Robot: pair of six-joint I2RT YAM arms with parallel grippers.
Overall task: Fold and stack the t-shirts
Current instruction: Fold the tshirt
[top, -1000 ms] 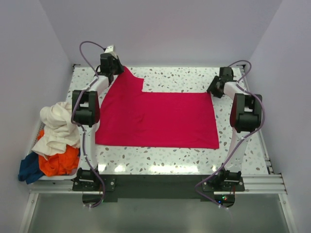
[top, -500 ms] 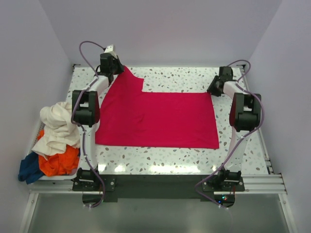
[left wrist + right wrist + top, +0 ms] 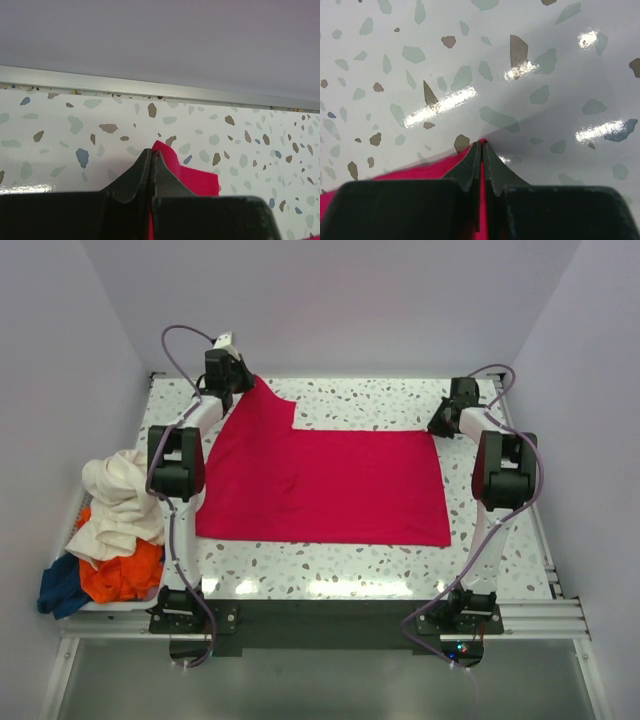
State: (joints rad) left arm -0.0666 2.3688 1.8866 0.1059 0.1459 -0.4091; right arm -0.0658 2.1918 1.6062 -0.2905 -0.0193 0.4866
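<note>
The crimson red t-shirt's far corner [image 3: 261, 385] already stretches to the back bar, so next my left gripper brings it back toward the t-shirt's near edge [image 3: 215, 536] to fold it.
The crimson red t-shirt [image 3: 325, 485] lies spread flat across the middle of the table. My left gripper [image 3: 243, 383] is shut on its far left corner, the red cloth [image 3: 192, 177] showing beside my fingertips near the back rail. My right gripper [image 3: 437, 426] is shut on the far right corner, red cloth [image 3: 415, 172] pinched between the jaws. The cream white t-shirt [image 3: 120, 495], the orange t-shirt [image 3: 125, 575] and the dark blue t-shirt [image 3: 58, 585] lie heaped at the table's left edge.
The speckled table [image 3: 370, 400] ends at a metal rail [image 3: 150, 90] by the back wall. Walls close in on the left, right and back. The arm bases [image 3: 185, 612] stand at the near edge.
</note>
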